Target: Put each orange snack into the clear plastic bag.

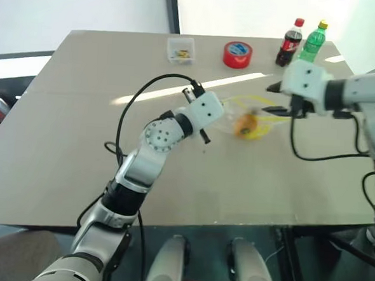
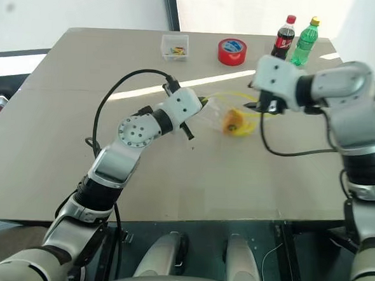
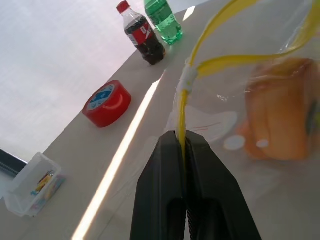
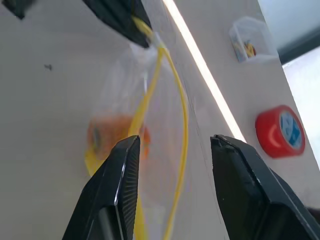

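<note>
The bag's yellow strip parts right after the white slider. The slider will therefore slide along and close the bag's opening when I pull it.
My left gripper is shut on the yellow strip of the clear plastic bag, holding that edge up over the middle of the table. An orange snack lies inside the bag, seen through the plastic, and appears again as the orange snack in the left wrist view. The bag's yellow mouth loops open toward the right. My right gripper hovers at the bag's right side, open, with nothing between its fingers; past them the right wrist view looks at the bag.
At the back of the table stand a red tape roll, a cola bottle, a green bottle and a small clear tub. The table's front edge runs just before me.
</note>
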`<action>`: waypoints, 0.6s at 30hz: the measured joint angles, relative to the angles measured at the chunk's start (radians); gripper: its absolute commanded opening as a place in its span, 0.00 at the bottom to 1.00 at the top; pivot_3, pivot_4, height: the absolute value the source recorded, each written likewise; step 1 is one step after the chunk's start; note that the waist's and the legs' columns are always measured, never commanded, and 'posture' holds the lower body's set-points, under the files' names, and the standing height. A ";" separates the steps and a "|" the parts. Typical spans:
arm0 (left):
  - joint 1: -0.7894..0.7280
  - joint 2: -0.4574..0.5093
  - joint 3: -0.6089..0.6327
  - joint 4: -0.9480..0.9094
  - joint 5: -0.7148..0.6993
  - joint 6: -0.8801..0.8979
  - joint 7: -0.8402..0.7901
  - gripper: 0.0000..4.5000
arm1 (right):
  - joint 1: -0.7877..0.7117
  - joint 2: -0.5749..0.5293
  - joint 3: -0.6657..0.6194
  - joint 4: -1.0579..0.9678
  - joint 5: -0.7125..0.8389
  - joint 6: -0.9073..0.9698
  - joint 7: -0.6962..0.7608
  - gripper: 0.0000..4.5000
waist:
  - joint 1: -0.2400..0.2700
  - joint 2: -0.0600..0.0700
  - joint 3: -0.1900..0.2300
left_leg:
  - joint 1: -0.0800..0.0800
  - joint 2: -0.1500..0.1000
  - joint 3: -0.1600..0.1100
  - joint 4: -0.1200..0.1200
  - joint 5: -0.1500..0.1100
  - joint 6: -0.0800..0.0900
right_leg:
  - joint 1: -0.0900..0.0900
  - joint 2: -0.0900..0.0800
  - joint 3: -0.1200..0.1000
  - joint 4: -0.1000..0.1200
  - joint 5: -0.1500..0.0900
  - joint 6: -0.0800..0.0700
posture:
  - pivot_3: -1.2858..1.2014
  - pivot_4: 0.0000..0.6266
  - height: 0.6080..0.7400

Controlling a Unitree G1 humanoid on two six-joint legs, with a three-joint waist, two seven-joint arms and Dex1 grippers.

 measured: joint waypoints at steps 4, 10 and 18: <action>-0.044 0.011 -0.001 -0.036 0.007 0.040 -0.037 0.00 | -0.002 0.070 0.032 0.013 -0.007 -0.060 -0.035 0.50 | 0.007 0.000 0.000 | -0.002 0.000 0.000 0.001 0.000 0.000 | 0.000 0.000 -0.003 -0.001 0.000 0.000 | 0.52 0.24 1.00; -0.047 0.029 -0.002 -0.073 0.010 0.100 -0.071 0.00 | -0.003 0.088 0.044 0.057 -0.026 -0.134 -0.055 0.50 | 0.007 0.000 0.000 | -0.003 0.000 -0.001 0.001 0.000 0.000 | 0.000 0.000 -0.004 -0.001 0.000 0.000 | 0.52 0.24 1.00; -0.040 0.032 -0.003 -0.098 0.010 0.135 -0.084 0.00 | -0.026 0.108 0.045 0.079 -0.032 -0.182 -0.061 0.45 | 0.004 0.000 0.000 | -0.003 0.000 -0.001 0.001 0.000 0.000 | 0.000 0.000 -0.004 -0.001 0.000 0.000 | 0.52 0.24 1.00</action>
